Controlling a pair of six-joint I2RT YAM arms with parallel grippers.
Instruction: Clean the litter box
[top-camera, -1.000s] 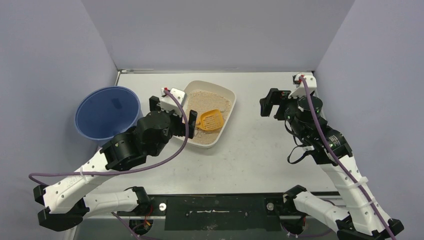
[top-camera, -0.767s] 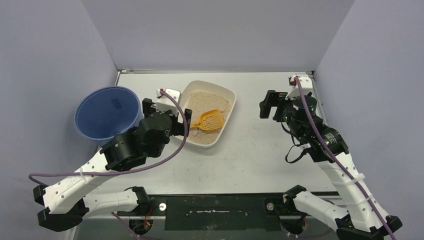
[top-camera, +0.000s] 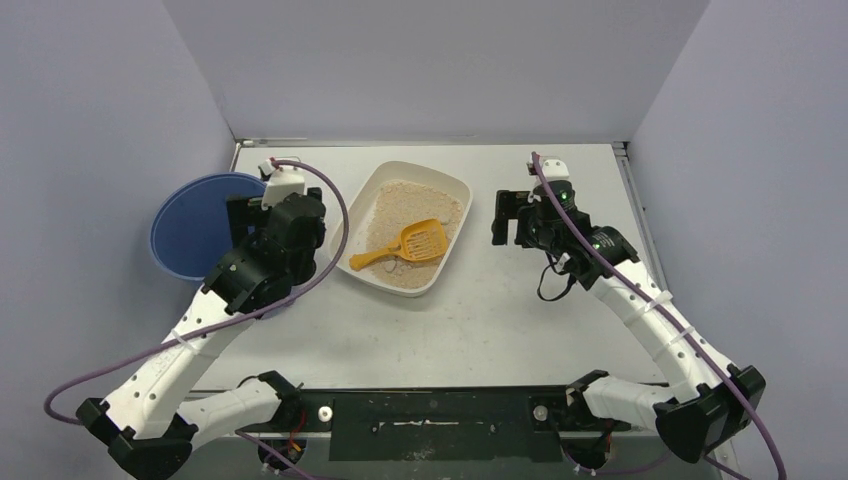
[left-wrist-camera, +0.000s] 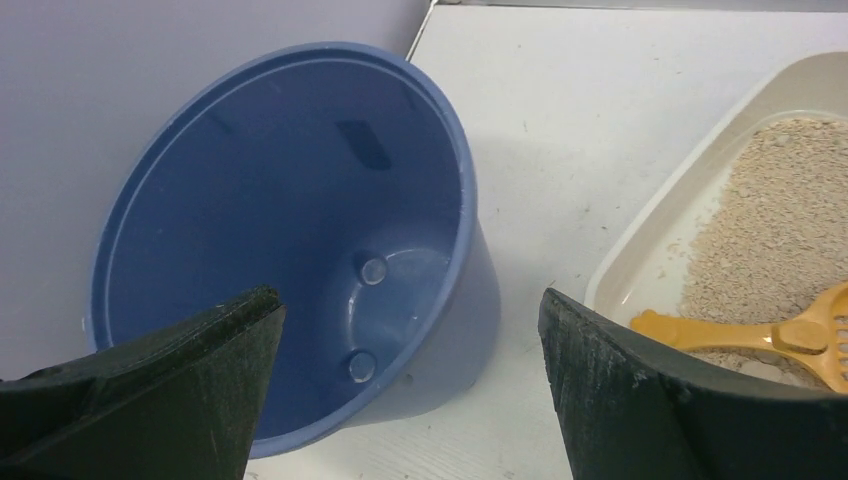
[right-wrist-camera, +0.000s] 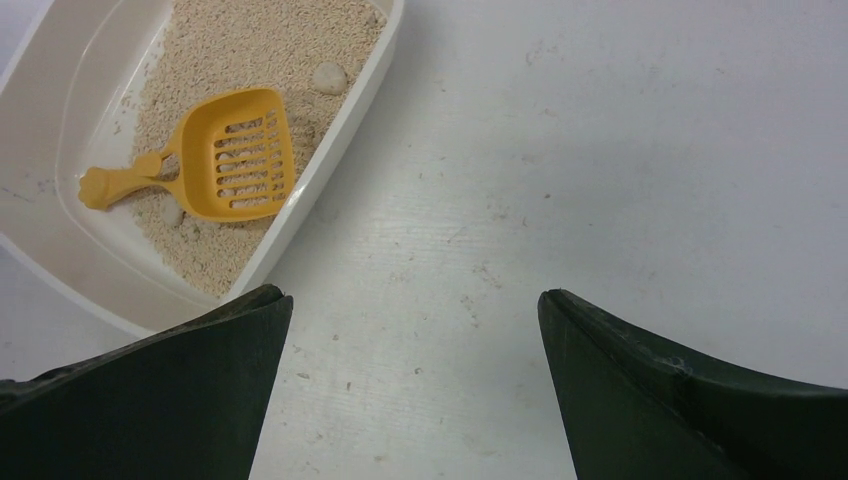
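The litter box (top-camera: 398, 212) is in the blue bucket's way from the wall, so the robot's right gripper should pull the litter box out of the way by the litter box's rim (top-camera: 452, 240) near the scoop's slots.
The cream litter box (top-camera: 455, 182) lies mid-table with tan granules inside. An orange slotted scoop (top-camera: 415, 240) rests on the granules, its handle pointing to the near left. My left gripper (top-camera: 270, 215) hangs open over the right rim of the blue bucket (top-camera: 190, 230), left of the box. In the left wrist view the open gripper (left-wrist-camera: 410, 310) frames the bucket (left-wrist-camera: 280, 200), with the box wall (left-wrist-camera: 650, 260) and scoop (left-wrist-camera: 800, 335) at right. My right gripper (top-camera: 515, 218) is open above bare table right of the box. Its wrist view shows the gripper (right-wrist-camera: 415, 300), box (right-wrist-camera: 60, 100), scoop (right-wrist-camera: 235, 150) and a pale lump (right-wrist-camera: 328, 77).
Lilac walls close in the table (top-camera: 560, 320) at the back and both sides. The bucket stands against the left wall. Purple cables (top-camera: 335, 215) trail along both arms.
My left gripper has swung left, off the litter box and over to the bucket's rim. The right gripper has moved left, closer to the box. The scoop has not moved.
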